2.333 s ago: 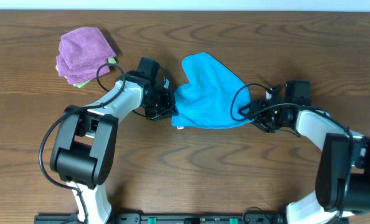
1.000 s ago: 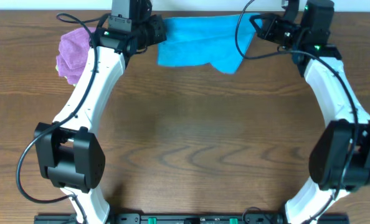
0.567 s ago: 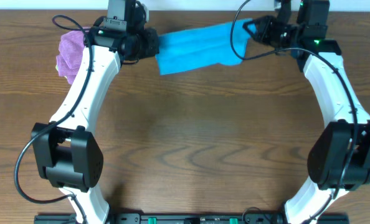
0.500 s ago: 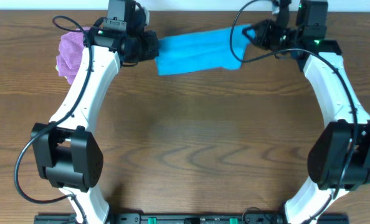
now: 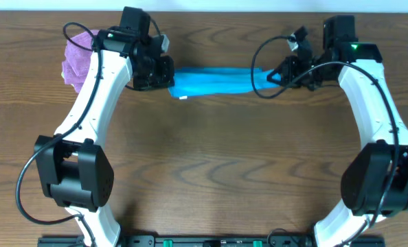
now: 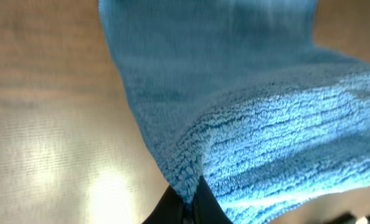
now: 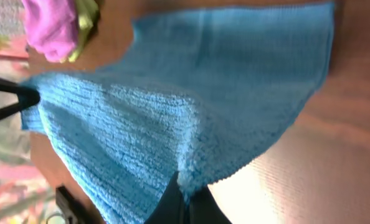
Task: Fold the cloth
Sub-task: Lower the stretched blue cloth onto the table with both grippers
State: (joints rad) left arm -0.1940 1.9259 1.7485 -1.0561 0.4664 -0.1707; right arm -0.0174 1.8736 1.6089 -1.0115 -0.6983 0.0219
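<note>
My grippers should draw the cloth's held edge back across the table's near wood [image 5: 221,147] before folding, because a narrow band [image 5: 221,81] of cloth hangs over the table's far side.
The sky-blue cloth [image 5: 214,81] hangs stretched as a narrow band between my two grippers, over the far part of the table. My left gripper [image 5: 168,77] is shut on its left end, my right gripper [image 5: 269,77] on its right end. A small white tag [image 5: 181,97] shows at the lower left edge. In the left wrist view the cloth [image 6: 247,112] fills most of the frame, its edge pinched in the gripper [image 6: 190,202]. The right wrist view shows the cloth [image 7: 191,93] spreading away from the gripper [image 7: 186,196], which pinches its edge.
A purple folded cloth [image 5: 77,55] lies at the far left, partly behind my left arm. In the right wrist view it [image 7: 51,25] sits on a light-green cloth [image 7: 86,15]. Bare wooden table [image 5: 211,165] stretches in front of the hanging cloth.
Both grippers have lifted the cloth from the table's middle and moved it slightly toward the far side. The cloth now shows as a thinner band between them.
</note>
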